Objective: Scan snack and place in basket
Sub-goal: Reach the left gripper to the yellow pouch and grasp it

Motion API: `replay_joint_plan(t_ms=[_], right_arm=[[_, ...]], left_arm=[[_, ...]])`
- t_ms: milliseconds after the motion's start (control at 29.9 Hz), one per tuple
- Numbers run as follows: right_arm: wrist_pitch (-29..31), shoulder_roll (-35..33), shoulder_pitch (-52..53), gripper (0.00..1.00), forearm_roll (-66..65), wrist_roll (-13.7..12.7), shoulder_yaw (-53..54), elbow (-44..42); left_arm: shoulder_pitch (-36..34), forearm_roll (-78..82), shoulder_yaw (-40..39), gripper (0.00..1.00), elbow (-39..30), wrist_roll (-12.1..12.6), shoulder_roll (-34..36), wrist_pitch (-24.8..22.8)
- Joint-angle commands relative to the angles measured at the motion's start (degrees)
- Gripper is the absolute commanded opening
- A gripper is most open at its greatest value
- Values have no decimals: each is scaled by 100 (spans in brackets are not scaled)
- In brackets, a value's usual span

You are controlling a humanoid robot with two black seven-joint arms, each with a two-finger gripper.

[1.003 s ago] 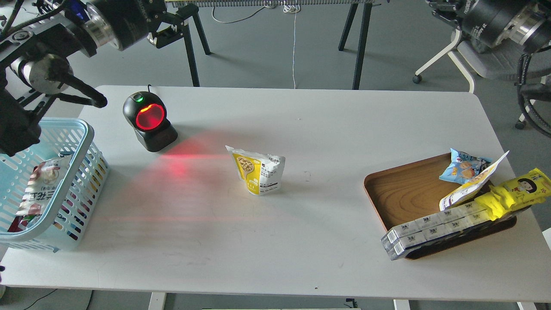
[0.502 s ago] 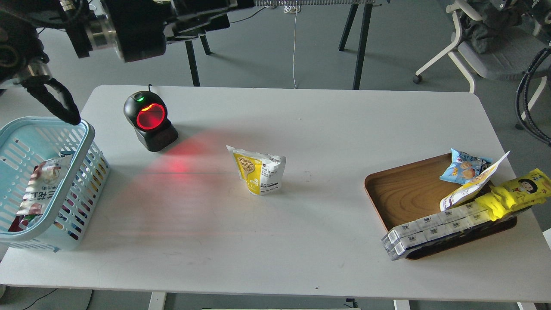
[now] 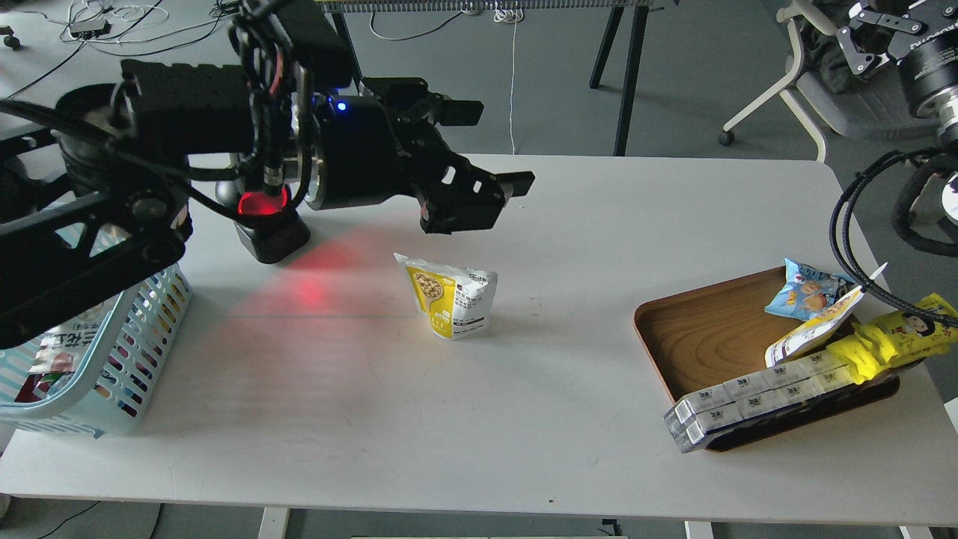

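I see that the pouch (image 3: pixel 451 295) stands on its rounded base (image 3: pixel 460 332) by itself, so I expect it to hold its shape when I lift it by one side.
The snack (image 3: pixel 453 296), a small yellow-and-white pouch, stands upright on the white table near its middle. My left gripper (image 3: pixel 503 147) hangs above and behind the pouch, a little to its right, with its two fingers spread apart and nothing between them. The light blue basket (image 3: pixel 146 352) sits at the table's left edge, partly hidden by my left arm, with a packet inside. My right gripper (image 3: pixel 872 26) is high at the top right, far from the table, and its fingers cannot be told apart.
A black scanner (image 3: pixel 268 224) glowing red stands behind my left arm and casts red light on the table. A brown wooden tray (image 3: pixel 703 329) at the right holds a blue packet (image 3: pixel 804 293), a long yellow wrapper (image 3: pixel 902 333) and white boxes (image 3: pixel 748 400).
My left arm has swung from above the basket to the right and down, over the scanner, and now its gripper is above the pouch. The right arm has drawn back to the upper right.
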Motion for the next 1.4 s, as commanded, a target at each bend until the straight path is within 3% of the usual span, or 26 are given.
replay_joint_plan(t_ms=[0,67,267,736,1003,1237,1371], right_arm=[[-1,94,-48,98,-1,0,2,-16],[-1,94,-48,98,-1,0,11,-16],[-1,94,-267,98,-1,0,11,-16],[-1,181,-602,99,-1,0,248,10],[-1,181,-584,99,-1,0,248,45],[-1,181,-593,99,-1,0,248,45],[-1,181,-593,99,-1,0,248,45]], left_arm=[[-40,849,471,83,71,-254,-172,-1],[-75,1253,691,77,167,-412,-233,-1],[-190,1653,1201,73,519,-781,-444,-1],[-128,1653,1562,70,1459,-782,-840,-1],[-181,1653,1747,49,1609,-948,-788,-1],[-111,1653,1764,41,1758,-984,-744,-1],[-120,1653,1764,19,1820,-966,-752,-1]])
